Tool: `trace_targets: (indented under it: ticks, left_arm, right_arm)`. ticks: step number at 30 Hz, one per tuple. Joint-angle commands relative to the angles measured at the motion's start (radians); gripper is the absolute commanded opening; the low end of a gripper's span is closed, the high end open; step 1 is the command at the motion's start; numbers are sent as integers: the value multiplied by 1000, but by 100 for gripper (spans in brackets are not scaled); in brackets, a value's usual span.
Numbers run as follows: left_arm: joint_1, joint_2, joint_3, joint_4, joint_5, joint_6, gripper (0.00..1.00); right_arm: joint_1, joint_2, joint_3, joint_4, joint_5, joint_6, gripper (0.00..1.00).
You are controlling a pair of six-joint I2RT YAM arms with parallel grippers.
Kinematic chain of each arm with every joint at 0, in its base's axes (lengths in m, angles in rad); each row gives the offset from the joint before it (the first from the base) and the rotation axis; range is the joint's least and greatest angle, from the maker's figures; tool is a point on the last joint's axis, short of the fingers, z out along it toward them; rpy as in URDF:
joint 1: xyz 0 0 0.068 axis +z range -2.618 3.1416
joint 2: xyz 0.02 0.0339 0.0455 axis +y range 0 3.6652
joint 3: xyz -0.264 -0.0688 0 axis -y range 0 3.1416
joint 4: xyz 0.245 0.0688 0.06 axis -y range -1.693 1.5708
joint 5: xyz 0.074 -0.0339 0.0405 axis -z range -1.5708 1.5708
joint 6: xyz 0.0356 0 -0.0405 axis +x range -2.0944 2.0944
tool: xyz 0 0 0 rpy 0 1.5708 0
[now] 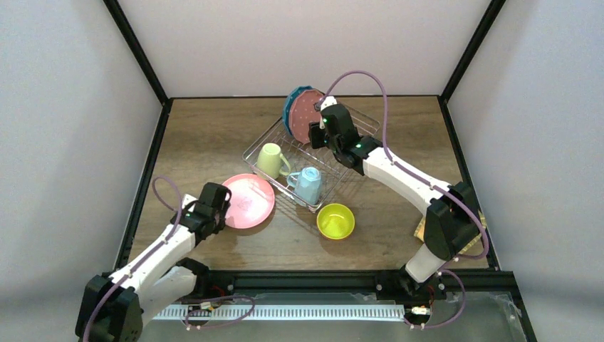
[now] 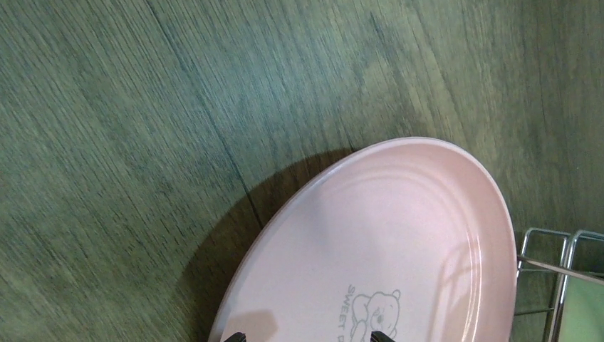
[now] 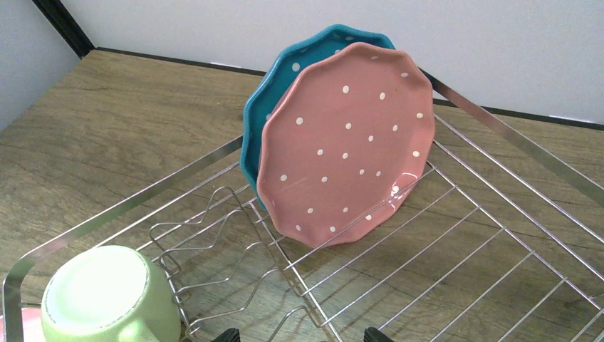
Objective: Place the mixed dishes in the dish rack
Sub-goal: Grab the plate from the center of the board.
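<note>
Both fingers of my left gripper are over the plain pink plate's inside (image 2: 306, 324). I should move back until they are on either side of its rim (image 2: 218, 324), and only then close them.
The wire dish rack (image 1: 342, 167) holds a blue dotted plate (image 3: 285, 85) and a pink dotted plate (image 3: 349, 142) standing on edge at its far end. A pale green mug (image 1: 271, 160) and a light blue mug (image 1: 308, 184) stand in its near part. My right gripper (image 1: 318, 130) hovers open over the rack, just in front of the plates, with nothing between its fingertips (image 3: 228, 335). A plain pink plate (image 1: 249, 201) with a bear print lies flat on the table left of the rack. My left gripper (image 1: 222, 206) is open with both fingers over that plate's inside, near its left rim. A lime bowl (image 1: 335, 221) sits on the table near the rack's front corner.
A tan woven cloth (image 1: 422, 228) lies at the right, mostly hidden behind the right arm's base. The rack's zigzag wire dividers (image 3: 214, 235) stand between the green mug (image 3: 107, 296) and the plates. The rack's corner (image 2: 563, 271) is close beside the pink plate (image 2: 399, 235).
</note>
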Motion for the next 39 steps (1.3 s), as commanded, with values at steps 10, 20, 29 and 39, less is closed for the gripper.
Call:
trace_targets:
  ticks: [10, 20, 29, 39]
  left_arm:
    - [4, 49, 200, -134, -102, 117, 100]
    - [5, 89, 220, -310, -132, 122, 100]
    - [5, 80, 122, -278, -100, 104, 100]
    - [5, 81, -7, -84, -46, 79, 100]
  right_arm:
    - [4, 8, 10, 10, -11, -13, 99]
    - [4, 9, 14, 10, -8, -6, 99]
    - [5, 5, 9, 6, -6, -4, 99]
    - [5, 4, -4, 2, 0, -13, 99]
